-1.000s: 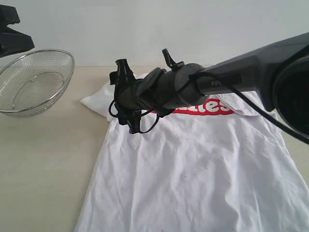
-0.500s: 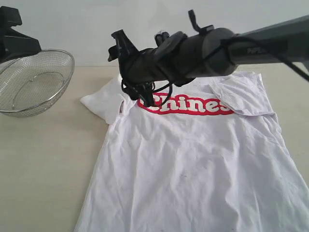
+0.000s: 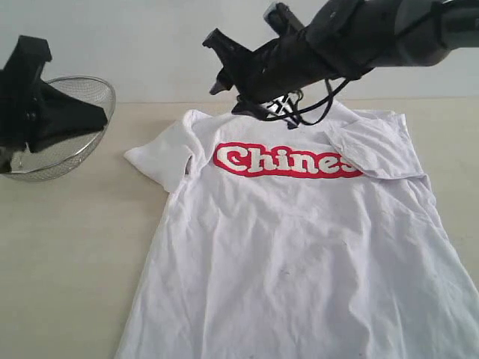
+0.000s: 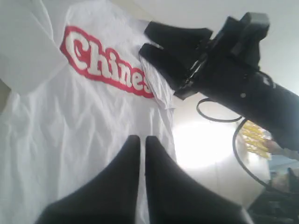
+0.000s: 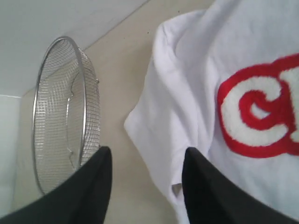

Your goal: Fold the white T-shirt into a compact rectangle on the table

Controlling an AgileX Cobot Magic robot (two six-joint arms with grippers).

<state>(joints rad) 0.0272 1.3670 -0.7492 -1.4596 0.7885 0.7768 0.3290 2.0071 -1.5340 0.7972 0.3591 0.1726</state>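
Note:
My left gripper should take the sleeve's end (image 3: 148, 167) and fold it over the chest, because the spread sleeve (image 3: 168, 151) points toward the mesh bowl, away from my right gripper.
The white T-shirt (image 3: 299, 247) lies flat and face up on the table (image 3: 67, 247), its red band reading "Chines". One sleeve (image 3: 374, 149) is folded in over the chest, and the other sleeve (image 3: 161, 157) lies spread out. My right gripper (image 3: 218, 63) hangs in the air above the collar, open and empty. In the right wrist view its jaws (image 5: 147, 156) frame the spread sleeve's edge (image 5: 154, 126) and bare table from above. My left gripper (image 3: 93, 116) hovers over the mesh bowl. Its fingers (image 4: 138, 140) are shut on nothing, off to the left of the shirt (image 4: 70, 121).
A wire-mesh metal bowl (image 3: 90, 81) stands at the table's far left, also in the right wrist view (image 5: 60, 116). A pale wall rises behind the table. Bare tabletop lies left of the shirt.
My right arm has lifted and swung from over the spread sleeve toward the collar, its jaws narrowing somewhat. The left arm has moved in over the bowl.

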